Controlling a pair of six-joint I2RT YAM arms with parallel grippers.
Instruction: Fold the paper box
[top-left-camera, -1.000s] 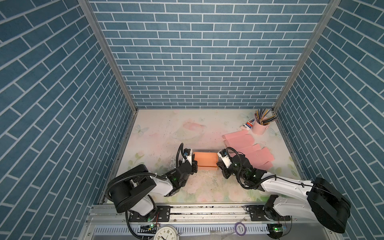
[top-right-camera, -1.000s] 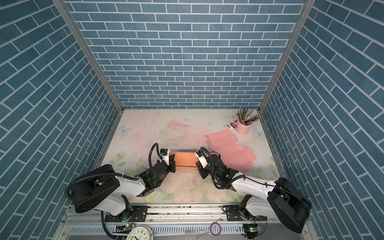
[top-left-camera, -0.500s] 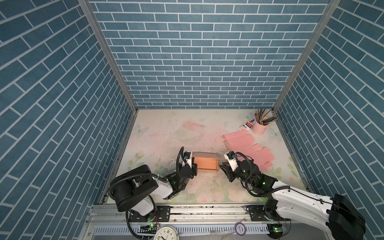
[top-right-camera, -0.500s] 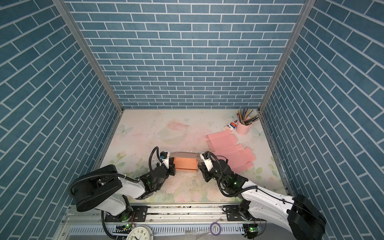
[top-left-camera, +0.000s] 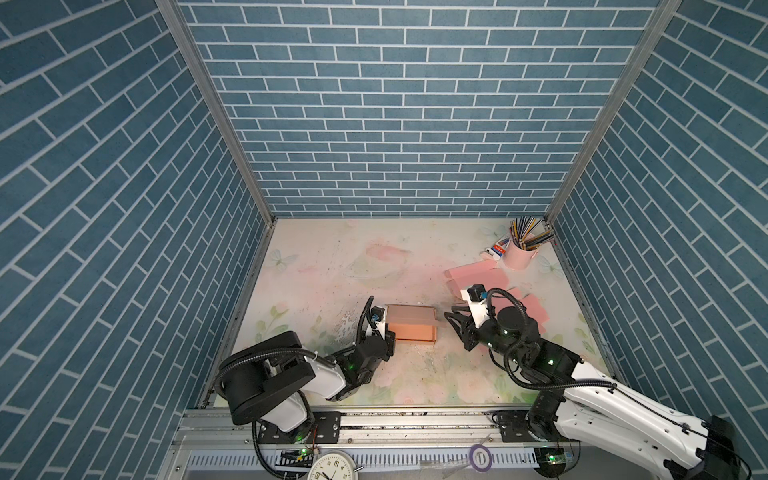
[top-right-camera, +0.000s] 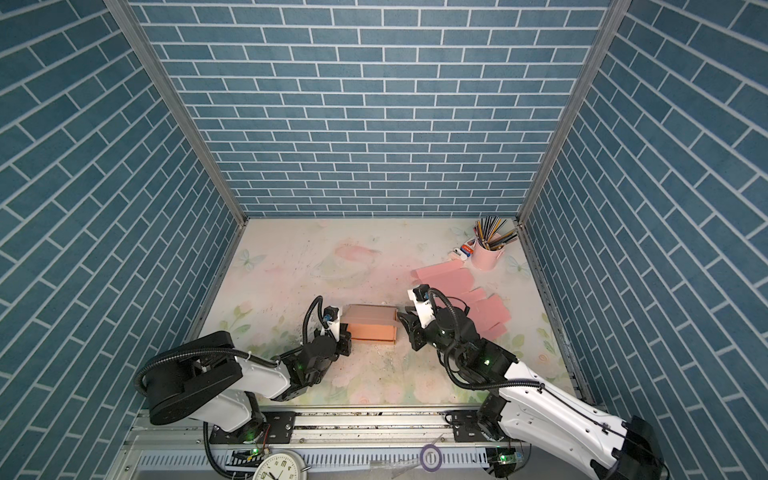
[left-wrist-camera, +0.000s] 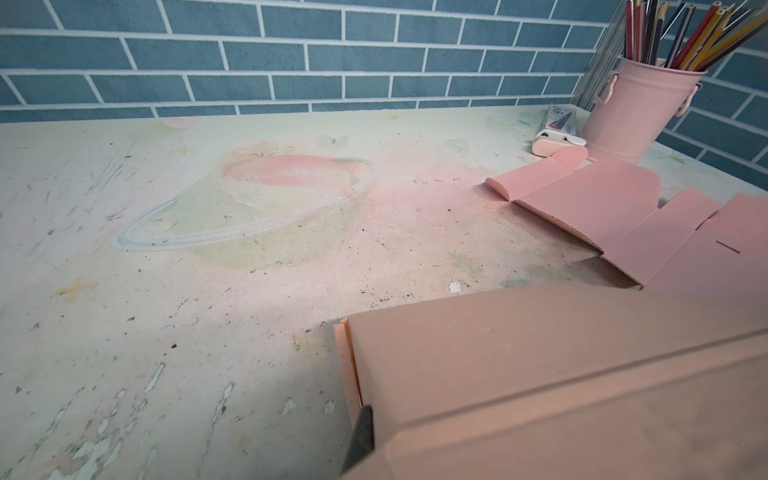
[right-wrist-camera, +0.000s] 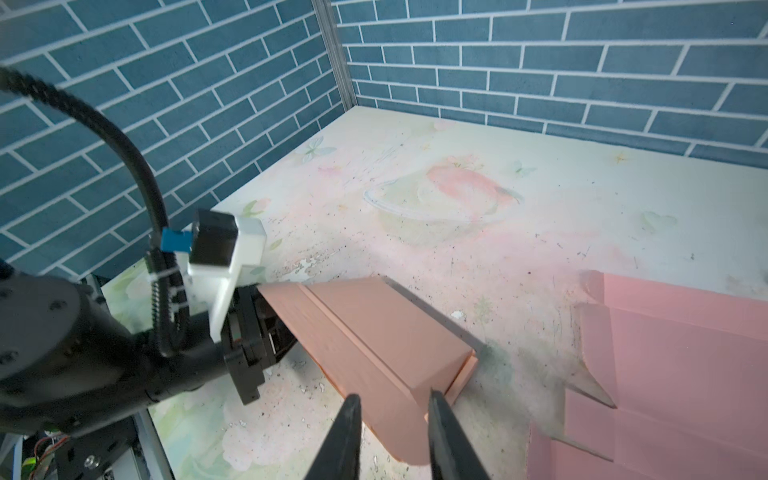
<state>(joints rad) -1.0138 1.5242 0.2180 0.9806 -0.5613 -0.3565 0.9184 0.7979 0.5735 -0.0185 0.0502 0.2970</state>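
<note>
My left gripper should open, back out and come down over the lid's top (right-wrist-camera: 388, 320), because the raised lid covers it at the box's end (left-wrist-camera: 348, 364).
The pink-orange paper box (top-left-camera: 411, 328) (top-right-camera: 372, 326) lies in the front middle of the table in both top views, its lid lowered but its front flap still sticking out. My left gripper (top-left-camera: 390, 332) (top-right-camera: 345, 333) sits at the box's left end, shut on its end wall. The left wrist view shows one dark finger (left-wrist-camera: 360, 432) against that wall (left-wrist-camera: 347, 365); the other finger is hidden by the box. My right gripper (top-left-camera: 451, 319) (right-wrist-camera: 392, 401) stands just off the box's right end (right-wrist-camera: 440, 374). Its jaws are a little apart and nothing is between them.
Flat pink cardboard sheets (top-left-camera: 478, 276) lie at the right, behind and under my right arm. A pink cup of pencils (top-left-camera: 519, 255) and a small white sharpener (top-left-camera: 496, 249) stand in the back right corner. Brick-patterned walls close in three sides.
My right gripper has let go of the box's right end, opened a little and drawn back to the right. The left gripper stays at the left end.
</note>
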